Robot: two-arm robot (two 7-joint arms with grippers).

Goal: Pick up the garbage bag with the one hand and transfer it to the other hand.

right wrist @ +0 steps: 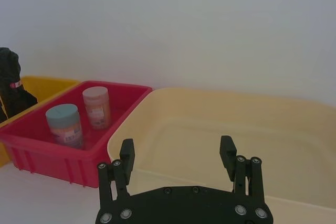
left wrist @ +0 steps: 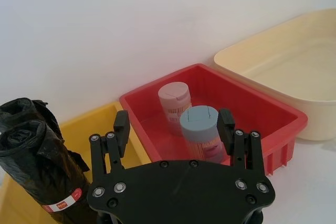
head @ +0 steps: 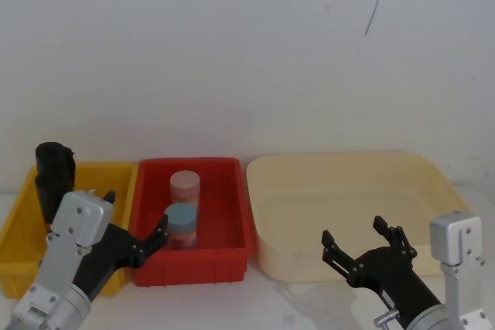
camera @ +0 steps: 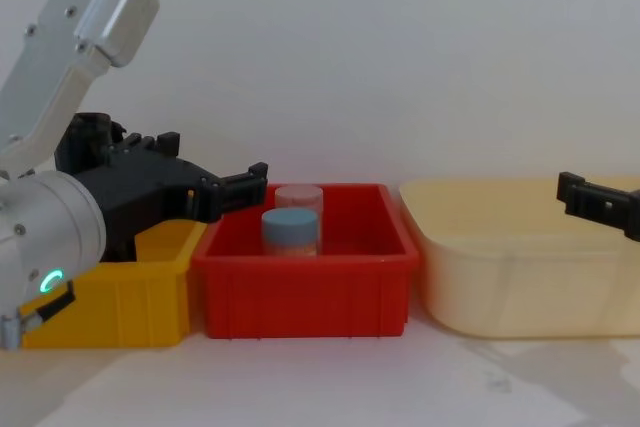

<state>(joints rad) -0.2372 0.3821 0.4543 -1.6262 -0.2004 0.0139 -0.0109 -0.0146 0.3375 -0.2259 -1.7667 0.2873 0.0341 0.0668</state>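
I see the lid's rim sitting evenly against the jar, so I expect the blue-lidded jar's body to stay attached and come along when I lift by the lid.
The garbage bag is a black roll with a red-and-white label near its lower end, standing in the yellow bin with a second black roll close behind it. In the head view the rolls show as one dark shape at the bin's far left corner. My left gripper hovers open just in front of the yellow and red bins, to the right of the bag and apart from it. My right gripper is open and holds nothing, in front of the cream tub.
A red bin between the yellow bin and the cream tub holds two lidded jars, one blue-lidded and one pink. A white wall stands close behind all three containers. White tabletop runs along the front.
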